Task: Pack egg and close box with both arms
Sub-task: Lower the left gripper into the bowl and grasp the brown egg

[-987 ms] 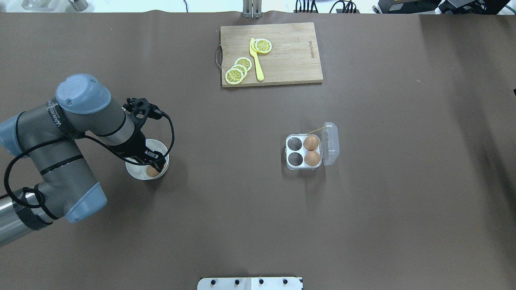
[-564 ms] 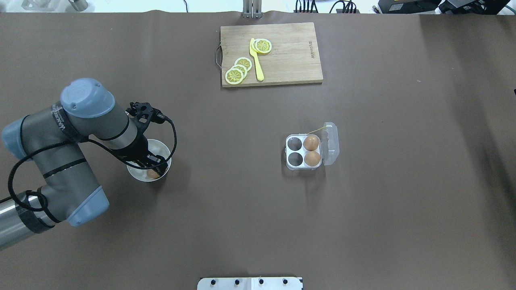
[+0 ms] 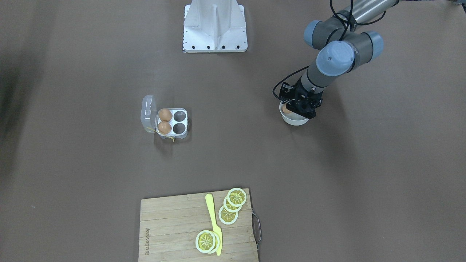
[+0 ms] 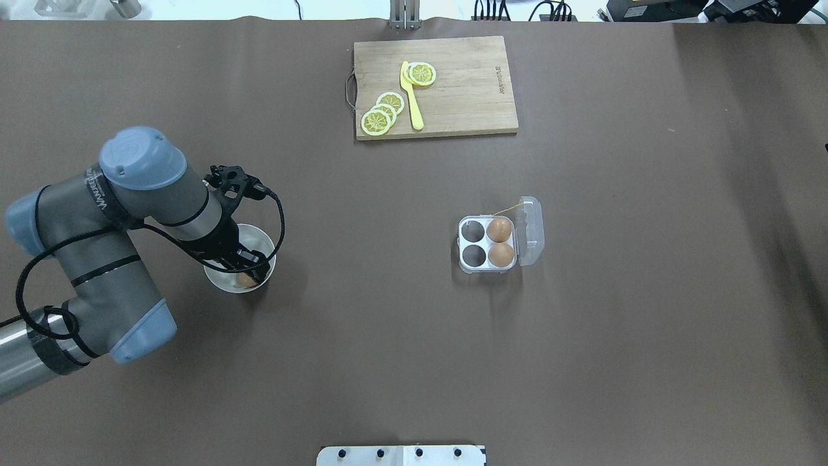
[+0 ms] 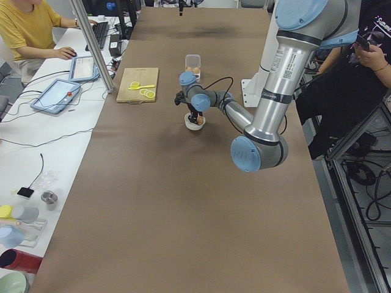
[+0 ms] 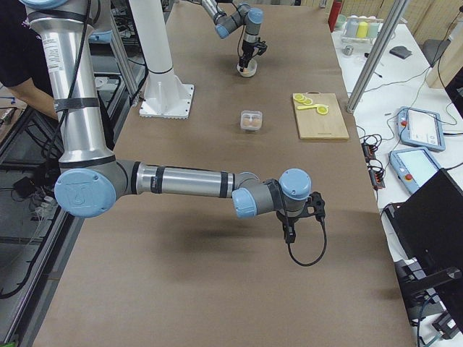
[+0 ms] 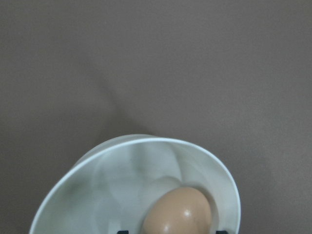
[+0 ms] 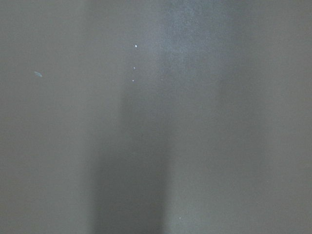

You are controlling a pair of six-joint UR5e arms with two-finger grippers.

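Observation:
The white bowl (image 3: 297, 120) will stay behind empty when the robot lifts the brown egg out, because clear white inside (image 7: 129, 178) shows around the egg.
The egg (image 4: 244, 280) lies in a round white bowl (image 4: 217, 281) at the left of the table. My left gripper (image 4: 250, 272) reaches down into the bowl, open, with a finger on either side of the egg (image 7: 178, 214). The front-facing view shows the same: gripper (image 3: 296, 109), egg (image 3: 286, 109), bowl (image 3: 296, 122). The box (image 4: 486, 243) stands mid-table with its clear lid (image 4: 530, 230) open to the right. Two brown eggs (image 4: 499, 229) fill its right cells and the left two cells are empty. My right gripper (image 6: 289, 236) hangs over bare table; I cannot tell whether it is open or shut.
A wooden cutting board (image 4: 466, 84) with lemon slices (image 4: 378, 120) and a yellow knife (image 4: 413, 103) lies at the far side. The white metal stand (image 3: 214, 25) is at the robot's edge. People sit beside the table in the side views.
My left arm has shifted slightly right and lowered the gripper further into the bowl around the egg. The bowl looks nudged a little. The box has not moved.

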